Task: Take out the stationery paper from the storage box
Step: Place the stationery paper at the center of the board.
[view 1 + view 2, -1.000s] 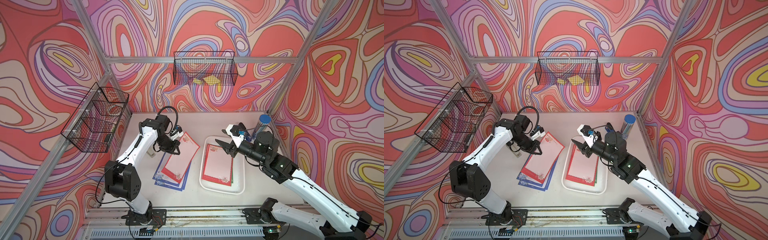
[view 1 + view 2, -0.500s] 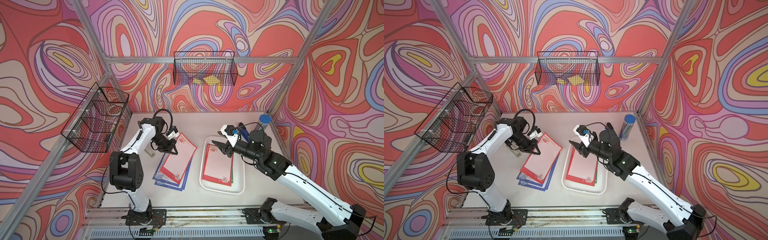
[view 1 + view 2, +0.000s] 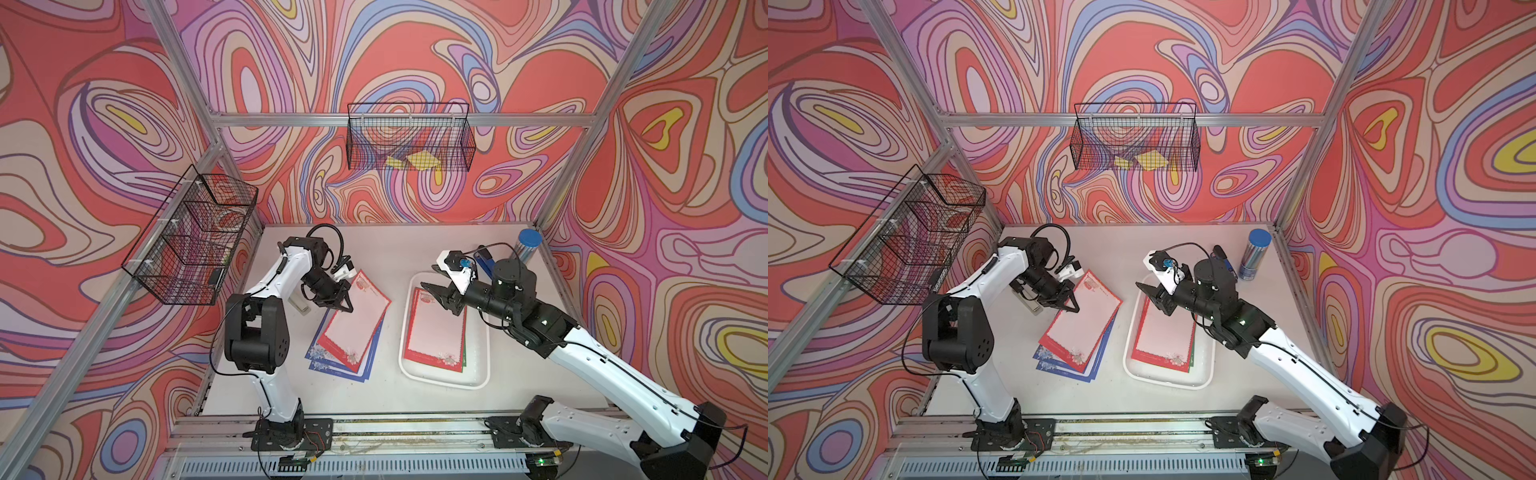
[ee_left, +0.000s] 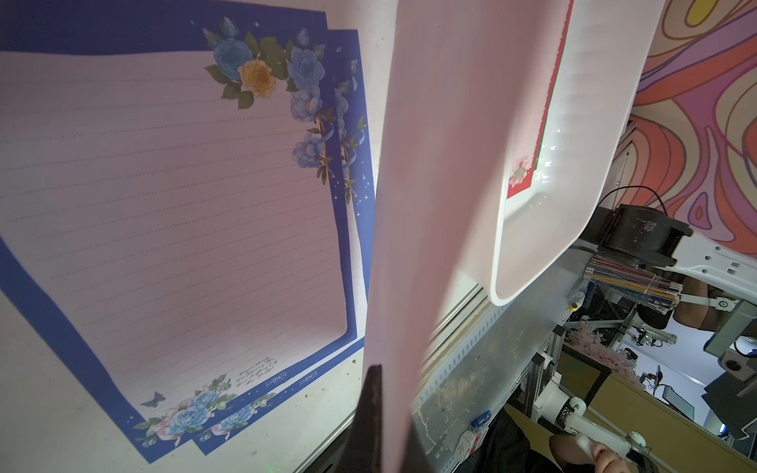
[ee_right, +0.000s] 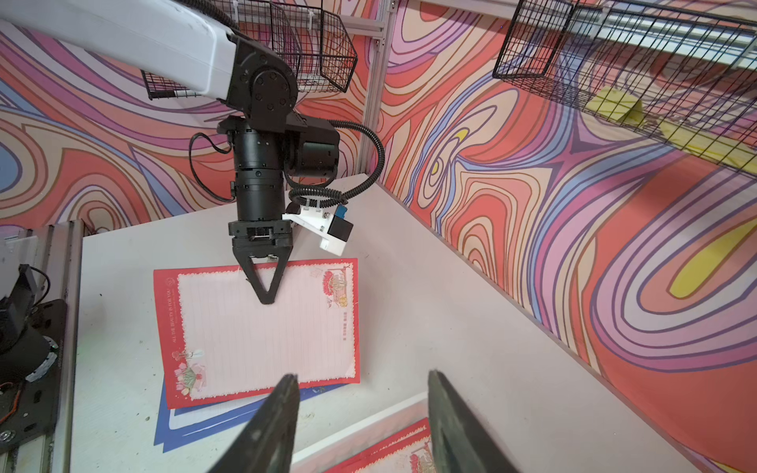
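The held red-bordered sheet [image 3: 357, 326] is clear of the storage box and above the blue-bordered sheets [image 3: 368, 364]. My left gripper keeps lowering it until it lies flat.
The storage box [image 3: 405, 332] [image 3: 1128, 332] is a white tray on the table's right half, with red-bordered stationery paper [image 3: 436, 332] [image 3: 1163, 336] lying in it. My left gripper [image 3: 347, 305] [image 3: 1073, 307] [image 5: 266, 297] is shut on the left edge of one red-bordered sheet [image 3: 357, 320] [image 5: 262, 336]. That sheet slopes down onto blue-bordered sheets [image 3: 328, 365] [image 4: 164, 184] on the table left of the box. In the left wrist view the held sheet [image 4: 409, 164] is edge-on. My right gripper [image 3: 436, 295] [image 3: 1154, 299] [image 5: 362, 374] hangs open and empty above the box's far end.
Two black wire baskets hang on the walls, one on the left [image 3: 191, 241] and one at the back [image 3: 409, 139] holding yellow paper pieces [image 3: 415, 160]. A blue-capped tube [image 3: 528, 245] stands at the back right corner. A small metal piece [image 3: 301, 305] lies beside the left arm.
The right gripper has moved left, over the box's far end, and its jaws have narrowed a little. The left arm has swung slightly left, still holding the red-bordered sheet.
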`<state>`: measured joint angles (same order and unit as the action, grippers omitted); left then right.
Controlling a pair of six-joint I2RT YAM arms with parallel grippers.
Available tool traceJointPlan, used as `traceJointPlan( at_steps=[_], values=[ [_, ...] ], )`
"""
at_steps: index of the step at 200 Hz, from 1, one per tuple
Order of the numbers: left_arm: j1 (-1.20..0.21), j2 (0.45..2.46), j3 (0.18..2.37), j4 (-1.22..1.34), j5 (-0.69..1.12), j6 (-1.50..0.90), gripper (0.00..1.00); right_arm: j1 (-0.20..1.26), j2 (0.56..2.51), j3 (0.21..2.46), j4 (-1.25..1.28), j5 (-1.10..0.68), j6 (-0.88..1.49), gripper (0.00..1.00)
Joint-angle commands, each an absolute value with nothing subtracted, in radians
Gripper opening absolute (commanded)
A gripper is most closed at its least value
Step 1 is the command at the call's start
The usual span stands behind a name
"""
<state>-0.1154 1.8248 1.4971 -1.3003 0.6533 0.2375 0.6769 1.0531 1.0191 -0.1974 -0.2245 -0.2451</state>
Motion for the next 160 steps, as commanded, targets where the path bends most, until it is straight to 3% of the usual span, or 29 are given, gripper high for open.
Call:
traceJointPlan(
  at_steps=[1, 160],
  values=[
    [-0.101, 1.857, 1.531, -1.362, 0.639, 0.284, 0.00, 0.683, 1.037, 1.039, -0.216, -0.225, -0.235, 0.54],
    [-0.036, 1.909, 1.499, -1.295, 0.628, 0.274, 0.00, 0.684, 1.057, 1.054, -0.227, -0.227, -0.236, 0.51]
  ],
)
